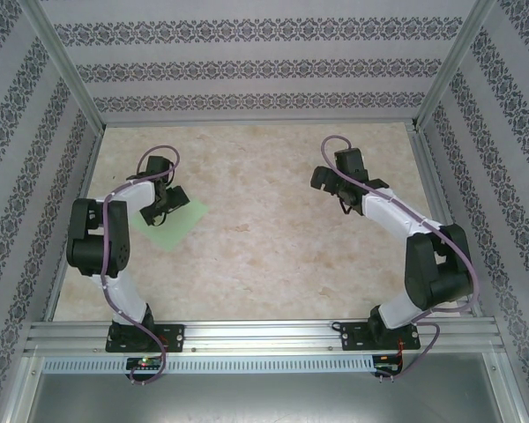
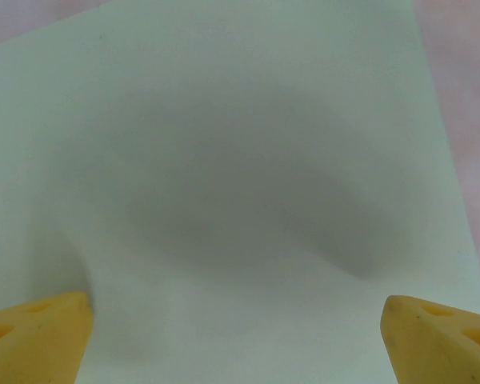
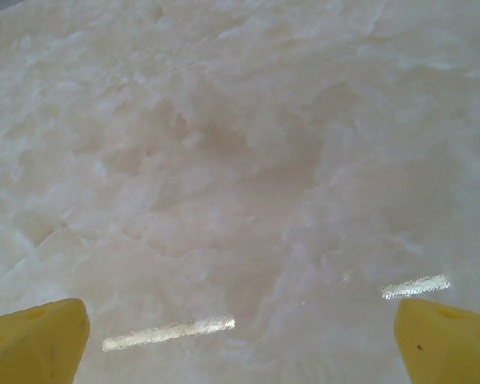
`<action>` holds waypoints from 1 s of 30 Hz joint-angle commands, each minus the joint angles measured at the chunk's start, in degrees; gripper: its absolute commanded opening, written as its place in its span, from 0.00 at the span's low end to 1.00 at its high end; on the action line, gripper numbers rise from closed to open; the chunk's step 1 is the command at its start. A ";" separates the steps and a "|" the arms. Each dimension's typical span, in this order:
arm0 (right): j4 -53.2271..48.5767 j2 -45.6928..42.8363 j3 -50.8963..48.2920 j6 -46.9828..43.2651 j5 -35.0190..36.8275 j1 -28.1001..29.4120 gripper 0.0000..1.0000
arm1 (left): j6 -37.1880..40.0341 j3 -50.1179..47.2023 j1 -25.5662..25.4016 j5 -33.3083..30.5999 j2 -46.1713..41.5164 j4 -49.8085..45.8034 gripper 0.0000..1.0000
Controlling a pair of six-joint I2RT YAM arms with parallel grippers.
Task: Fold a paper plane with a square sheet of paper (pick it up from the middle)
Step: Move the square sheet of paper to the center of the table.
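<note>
The pale green sheet [image 1: 174,232] lies under my left gripper, far from my right gripper, so next I slide it to the table's middle [image 1: 266,211] for my right gripper.
A pale green square sheet of paper [image 1: 175,225] lies flat on the left part of the marbled table. My left gripper [image 1: 165,203] hangs low over its middle, jaws spread wide. From the left wrist view the sheet [image 2: 240,160] lies close below, and the two yellow fingertips [image 2: 40,336] stand far apart over it with nothing between them. My right gripper [image 1: 335,187] hovers open over bare table on the right side, its yellow fingertips [image 3: 444,340] wide apart above the marble surface.
The marbled tabletop [image 1: 273,247] is fenced by patterned walls at the back and both sides. A metal rail [image 1: 264,339] runs along the near edge by the arm bases.
</note>
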 commanded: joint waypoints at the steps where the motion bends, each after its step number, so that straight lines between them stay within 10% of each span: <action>1: -0.63 1.26 1.78 0.51 -0.59 0.65 0.98 | -1.69 3.56 -1.81 -1.39 2.86 -2.86 0.93; 30: -6.09 -6.86 -4.45 1.35 2.73 -3.96 0.98 | -9.67 33.33 -30.81 21.62 23.50 0.31 0.89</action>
